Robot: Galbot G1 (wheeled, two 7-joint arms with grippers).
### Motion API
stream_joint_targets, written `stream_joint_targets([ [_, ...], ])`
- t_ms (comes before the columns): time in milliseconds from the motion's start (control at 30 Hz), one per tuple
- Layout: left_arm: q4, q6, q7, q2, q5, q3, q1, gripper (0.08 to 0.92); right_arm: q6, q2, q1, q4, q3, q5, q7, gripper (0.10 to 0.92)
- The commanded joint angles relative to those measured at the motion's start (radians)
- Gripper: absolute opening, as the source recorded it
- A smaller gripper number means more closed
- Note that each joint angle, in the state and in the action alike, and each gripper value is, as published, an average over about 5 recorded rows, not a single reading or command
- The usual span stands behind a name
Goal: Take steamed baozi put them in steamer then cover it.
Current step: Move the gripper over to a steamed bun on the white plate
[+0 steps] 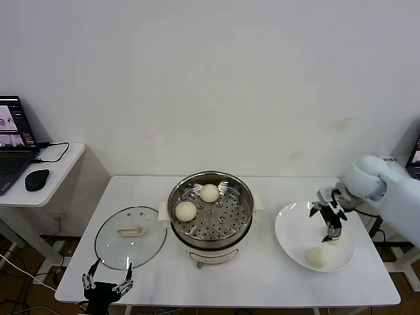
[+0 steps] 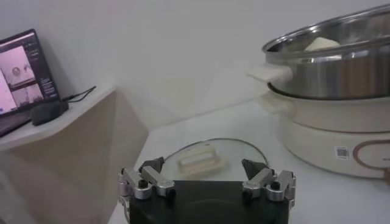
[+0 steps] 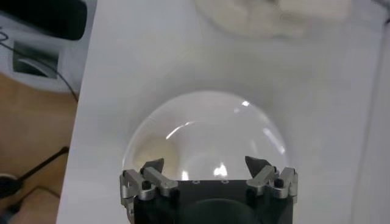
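Observation:
My right gripper has a pale edge [image 1: 337, 241] showing under it, so I should expect another baozi hidden there when I take the front baozi [image 1: 317, 257] away.
The steamer [image 1: 210, 213] stands mid-table with two baozi on its perforated tray, one at the back [image 1: 209, 192] and one at the left [image 1: 186, 210]. Two more baozi [image 1: 317, 256] lie on the white plate [image 1: 292, 230] at the right. My right gripper [image 1: 331, 231] hangs open and empty just above the plate's far right part. In the right wrist view it [image 3: 205, 163] faces the plate [image 3: 207, 131], with a pale baozi [image 3: 148, 152] to one side. My left gripper [image 1: 105, 285] is open and empty at the table's front left edge, near the lid.
The round glass lid [image 1: 130, 236] with cream handle [image 2: 201, 158] lies flat, left of the steamer [image 2: 329, 67]. A side table with a laptop [image 1: 12, 141] and mouse [image 1: 37, 178] stands at far left. The wall is behind.

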Motion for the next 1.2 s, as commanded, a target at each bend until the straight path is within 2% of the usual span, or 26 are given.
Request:
stream_joint_targets([
  [33,0.014,0.001,0.001,0.000,0.004,0.000,0.003,0.823,0.013,-0.007,-0.167,-0.037,0.093,-0.062,0.013,0.823],
  [1200,0.034,0.002,0.001,-0.009,0.020,0.005,0.003,0.823,0.000,0.085,-0.204,-0.129,0.100,-0.047,0.055,0.822],
])
